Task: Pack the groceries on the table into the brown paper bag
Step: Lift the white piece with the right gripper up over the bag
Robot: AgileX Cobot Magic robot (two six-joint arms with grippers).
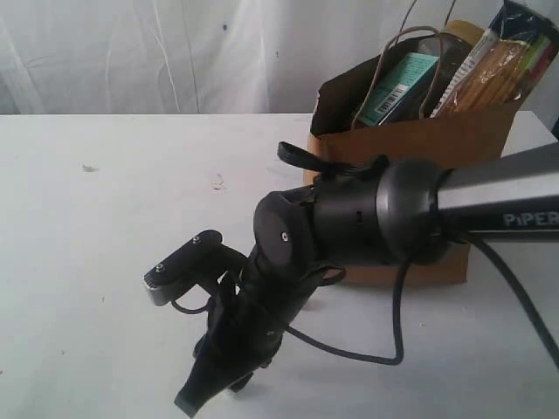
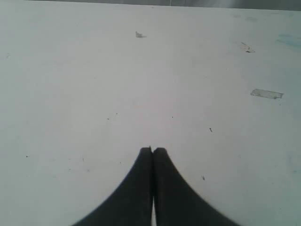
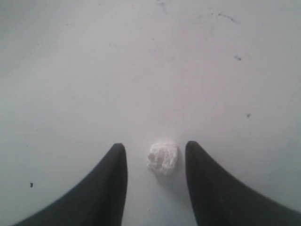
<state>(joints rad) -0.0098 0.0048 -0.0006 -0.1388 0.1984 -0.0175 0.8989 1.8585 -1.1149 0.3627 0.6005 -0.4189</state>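
I expect the brown paper bag to have room when I carry the white lump (image 3: 162,157) over it, because a dark gap (image 1: 347,103) shows beside the teal-labelled item.
The brown paper bag (image 1: 419,144) stands at the back right of the white table (image 1: 105,262). A long spaghetti packet (image 1: 493,65) and a teal-labelled item (image 1: 397,87) stick out of its top. My right gripper (image 1: 214,394) reaches across to the near middle of the table, pointing down. In the right wrist view this gripper (image 3: 155,145) is open, with a small crumpled white lump (image 3: 162,157) lying on the table between its fingers, touching neither. My left gripper (image 2: 152,149) is shut on nothing above bare tabletop and is out of the exterior view.
The right arm's black wrist, camera mount (image 1: 179,266) and cable (image 1: 376,353) cover the table in front of the bag. A small scuff (image 1: 87,168) and a mark (image 1: 218,183) lie on the table. A strip of clear tape (image 2: 266,93) sticks to the tabletop.
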